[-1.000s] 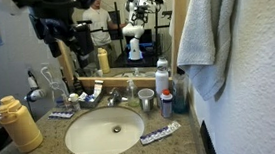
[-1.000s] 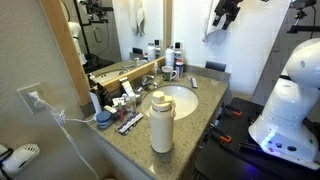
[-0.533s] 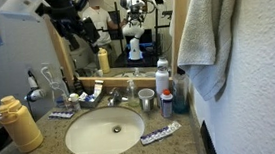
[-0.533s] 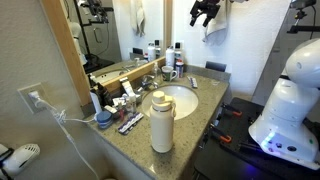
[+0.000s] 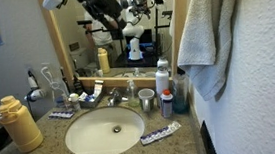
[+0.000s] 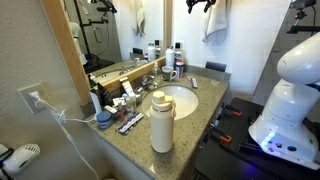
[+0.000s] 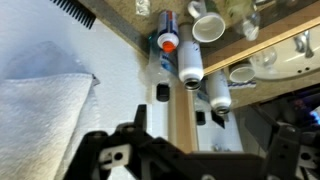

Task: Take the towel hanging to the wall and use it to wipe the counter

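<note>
My open gripper is high up next to the freely hanging towel [image 5: 209, 63], so it should go on swinging toward the towel's upper folds [image 5: 208, 13] until they are inside the fingers.
The pale grey-white towel [image 5: 209, 36] hangs on the rough white wall [image 5: 264, 86] at the right, above the counter's end; it also shows in an exterior view [image 6: 215, 20] and at the left of the wrist view [image 7: 40, 120]. My gripper [image 5: 112, 11] is high in front of the mirror, left of the towel and apart from it. In an exterior view it [image 6: 200, 5] sits at the top edge, just beside the towel's top. In the wrist view the gripper [image 7: 205, 140] is open and empty. The speckled granite counter [image 5: 188, 143] with its oval white sink [image 5: 102, 133] lies below.
A yellow bottle [image 5: 19, 122] stands on the counter's left end. A faucet [image 5: 114, 97], several bottles and a cup [image 5: 163, 85] crowd the back right. A flat purple-and-white pack [image 5: 160, 134] lies by the sink. A wooden-framed mirror [image 5: 55, 54] is behind. The white robot base [image 6: 290, 100] stands beside the vanity.
My arm has swung up and across in front of the mirror toward the towel. The towel hangs as before and nothing on the counter has moved.
</note>
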